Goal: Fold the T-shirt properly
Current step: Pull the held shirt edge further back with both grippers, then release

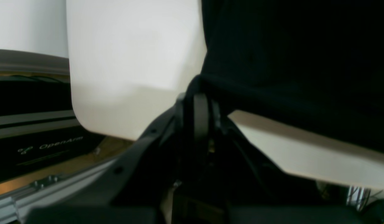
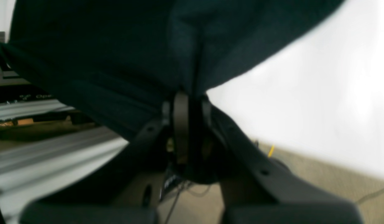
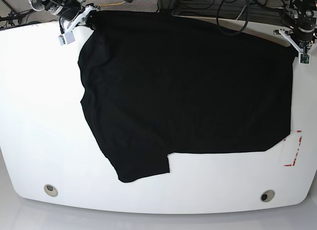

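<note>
The T-shirt's near edge (image 3: 173, 16) is stretched tight along the table's near edge, so my left gripper and my right gripper should bring the corners (image 3: 289, 50) forward and put them down.
The black T-shirt (image 3: 188, 91) lies spread over the white table (image 3: 39, 116), with one sleeve pointing to the front left. My right gripper (image 3: 91, 17) is at the far left corner, shut on the shirt's edge; the right wrist view shows its fingers (image 2: 181, 124) pinching the black fabric (image 2: 101, 62). My left gripper (image 3: 291, 40) is at the far right corner, shut on the shirt's edge; the left wrist view shows its fingers (image 1: 200, 115) closed on the dark cloth (image 1: 288, 62), whose held edge is lifted well off the table (image 1: 123, 62).
Red tape marks (image 3: 293, 150) lie at the table's right edge. Two round holes (image 3: 49, 190) (image 3: 267, 196) sit near the front edge. Cables (image 3: 233, 7) run behind the far edge. A black OpenArm base (image 1: 48, 146) stands beside the table.
</note>
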You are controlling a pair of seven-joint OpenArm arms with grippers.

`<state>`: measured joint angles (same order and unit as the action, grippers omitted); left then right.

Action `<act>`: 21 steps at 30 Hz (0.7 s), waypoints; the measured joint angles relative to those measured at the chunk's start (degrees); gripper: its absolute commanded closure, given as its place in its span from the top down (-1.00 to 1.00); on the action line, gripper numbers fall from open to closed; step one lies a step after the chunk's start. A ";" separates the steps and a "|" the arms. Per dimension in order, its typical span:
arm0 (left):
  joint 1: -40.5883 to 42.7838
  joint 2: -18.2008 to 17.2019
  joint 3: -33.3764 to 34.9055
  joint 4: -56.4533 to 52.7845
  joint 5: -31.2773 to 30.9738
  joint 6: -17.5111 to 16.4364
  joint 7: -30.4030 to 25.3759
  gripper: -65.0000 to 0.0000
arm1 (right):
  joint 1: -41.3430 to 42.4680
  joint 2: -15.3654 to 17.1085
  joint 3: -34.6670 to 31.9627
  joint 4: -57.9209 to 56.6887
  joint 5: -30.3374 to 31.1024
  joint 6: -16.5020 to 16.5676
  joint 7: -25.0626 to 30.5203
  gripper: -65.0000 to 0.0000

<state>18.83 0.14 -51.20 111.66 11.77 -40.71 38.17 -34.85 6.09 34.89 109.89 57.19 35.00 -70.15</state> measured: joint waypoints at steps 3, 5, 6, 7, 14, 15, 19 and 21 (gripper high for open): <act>-2.73 0.09 0.00 0.02 -0.20 0.09 0.46 -1.00 | 1.90 -0.85 -0.04 0.00 0.11 -0.04 0.04 -1.00; -2.95 -0.50 0.26 0.09 -0.55 0.09 -0.59 -1.00 | 2.21 -0.72 -0.02 0.00 0.07 -0.04 0.39 -1.00; -2.78 -0.94 0.26 0.13 -0.61 0.02 -0.52 -1.00 | 2.21 -0.63 -0.02 0.00 0.04 -0.04 0.48 -1.00; -2.60 -1.46 0.26 0.13 -0.46 -0.09 -0.35 -1.00 | 2.21 -0.59 0.39 0.00 0.09 -0.04 0.46 -1.00; -2.67 -5.18 0.72 0.02 -1.29 -0.85 -0.46 -1.00 | 2.89 0.74 6.23 -0.07 1.31 0.59 -0.42 -1.00; -2.64 -5.46 0.90 0.02 -1.31 -0.94 -0.52 -1.00 | 3.26 1.62 6.19 -0.07 1.60 0.81 -0.59 -1.00; -1.31 -8.37 7.65 0.02 2.62 -0.94 -0.15 -1.00 | 5.09 2.99 6.54 -0.07 1.36 0.79 -0.57 -1.00; -0.44 -8.92 10.54 0.02 5.79 -0.70 -0.81 -1.00 | 5.42 3.65 6.54 -0.07 1.16 0.76 -1.77 -1.00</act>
<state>18.39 -8.78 -40.66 111.68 17.56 -41.41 37.36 -29.43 9.74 41.43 109.82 58.35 35.77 -71.92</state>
